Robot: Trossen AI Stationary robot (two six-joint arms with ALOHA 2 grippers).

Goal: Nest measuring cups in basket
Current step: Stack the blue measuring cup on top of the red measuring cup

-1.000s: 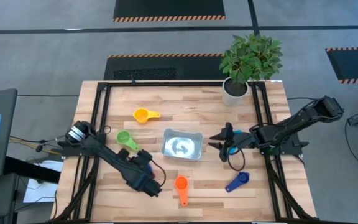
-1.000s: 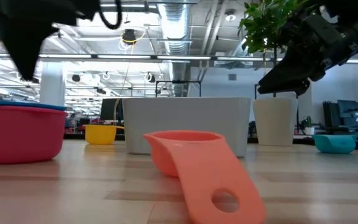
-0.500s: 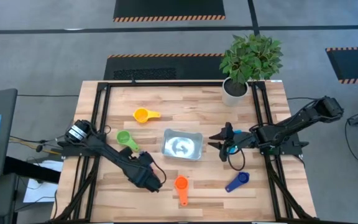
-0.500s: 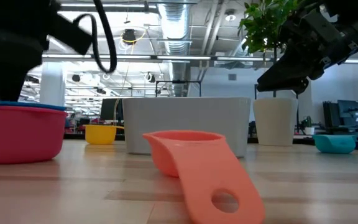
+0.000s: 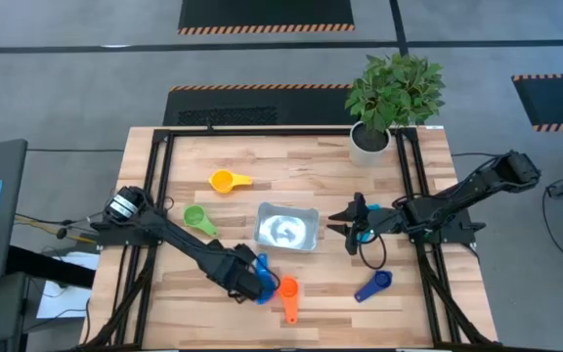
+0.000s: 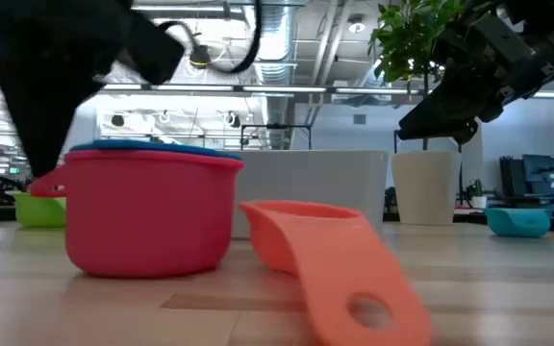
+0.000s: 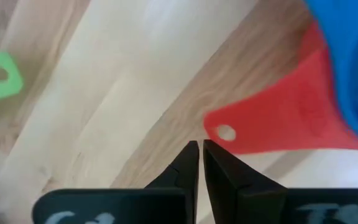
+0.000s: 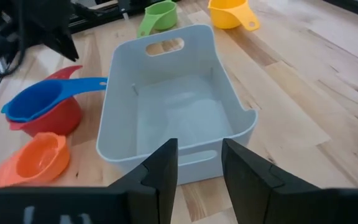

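The red cup's handle point(image 8: 66, 72) points crooked from the blue cup's handle, so next my left gripper pushes it under while my right gripper braces the blue handle point(image 8: 91, 85).
A red cup point(image 6: 147, 216) with a blue cup point(image 8: 36, 102) nested in it stands on the table next to the orange cup point(image 5: 284, 288), near the front edge. My left gripper point(image 7: 199, 148) points down, shut, at the red cup's handle. The basket point(image 5: 286, 207) sits mid-table with nothing in it. My right gripper point(image 8: 197, 168) hangs open above the table to the basket's right, with nothing between its fingers. The light blue cup point(image 6: 517, 221) sits on the table below it. The yellow cup point(image 5: 223, 181), green cup point(image 5: 195, 217) and dark blue cup point(image 5: 371, 286) lie apart. My left gripper's shut fingers point(image 7: 188, 158) stand from above, pointing down, against the free end of the red cup's handle point(image 7: 219, 134), beside its hole. The outer side of the fingertips meets the handle's edge. The cup stands upright on the table, the blue cup inside it.
A white plant pot point(image 5: 369, 145) with a green plant stands at the far right corner. Black frame rails run along the table's left and right sides. Bare wood lies between the basket and the near edge, right of the orange cup.
My left gripper has gone down and toward the table's right edge, rolling as it went, still shut. The red cup with the blue cup in it has slid along the table toward the orange cup, which has shifted a little the same way.
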